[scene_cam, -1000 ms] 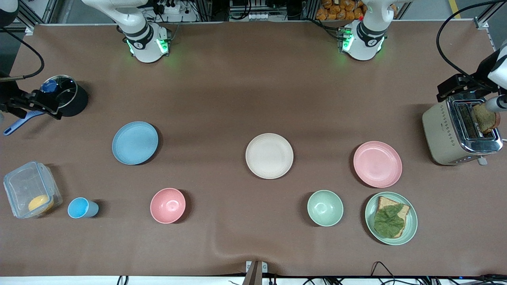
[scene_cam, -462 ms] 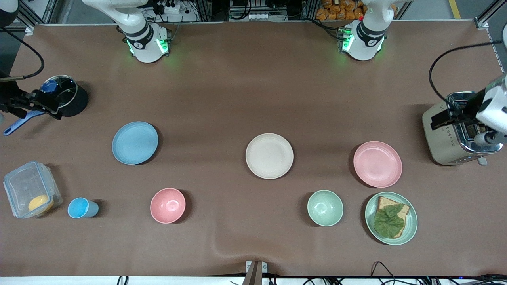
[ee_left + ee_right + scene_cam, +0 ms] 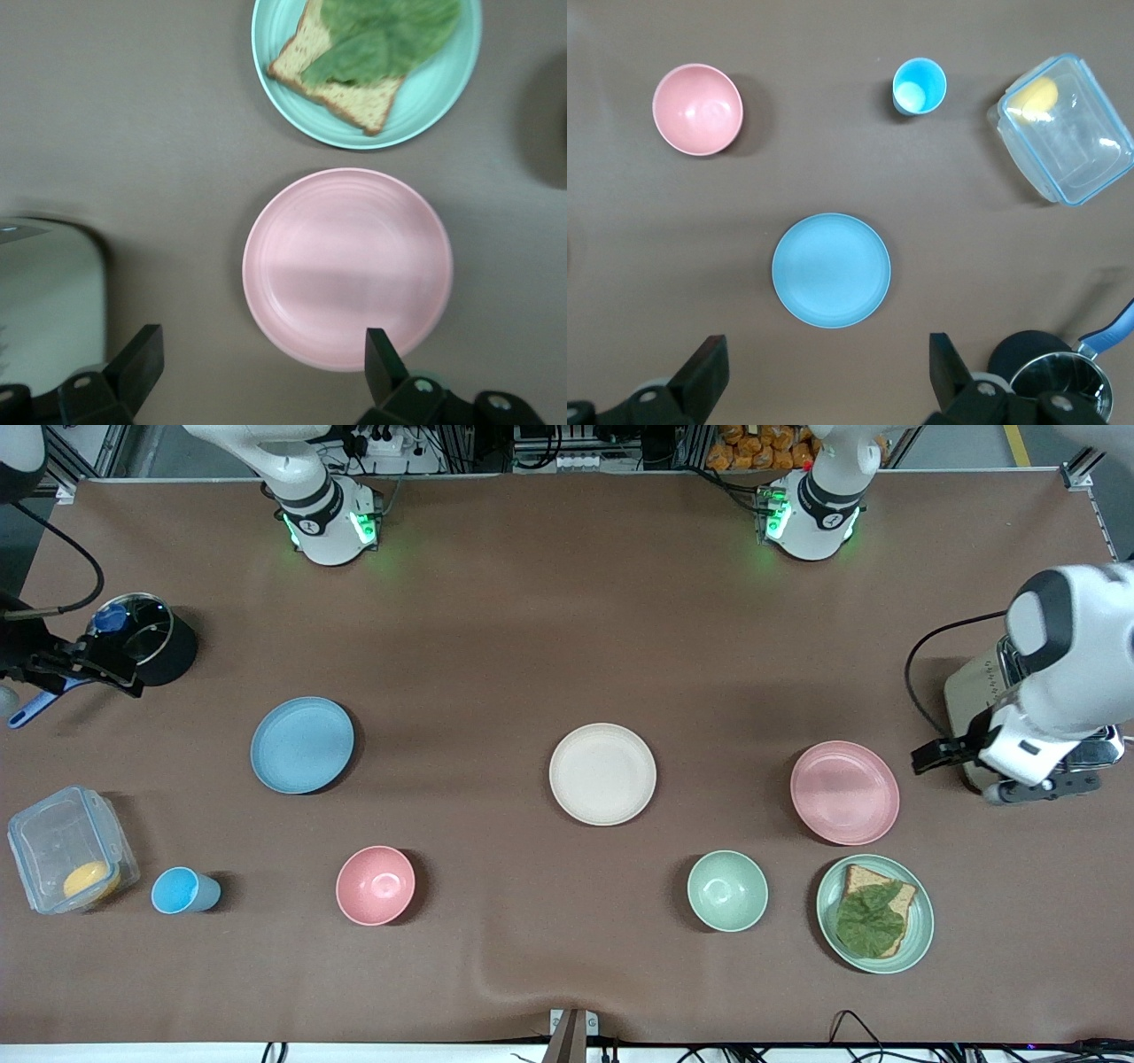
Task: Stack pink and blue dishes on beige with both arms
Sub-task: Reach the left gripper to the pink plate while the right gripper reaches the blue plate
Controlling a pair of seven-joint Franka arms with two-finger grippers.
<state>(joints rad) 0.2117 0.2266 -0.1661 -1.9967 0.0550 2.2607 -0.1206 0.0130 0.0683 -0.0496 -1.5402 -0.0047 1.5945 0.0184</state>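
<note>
I can lower the pink plate and expect it to nest in the beige plate and hide it, because their shallow round rims are the same size.
Three equal plates lie in a row across the table: the blue plate toward the right arm's end, the beige plate in the middle and the pink plate toward the left arm's end. All three are bare. My left gripper hangs open and empty over the table between the toaster and the pink plate, one fingertip over its rim. My right gripper is open and empty, over bare table between the pot and the blue plate.
A toaster stands under the left arm. Nearer the camera are a green plate with bread and lettuce, a green bowl, a pink bowl, a blue cup and a clear box. A lidded black pot sits by the right gripper.
The left arm has swung from above the toaster down toward the pink plate, now covering much of the toaster. The right arm has barely shifted. No dish has moved.
</note>
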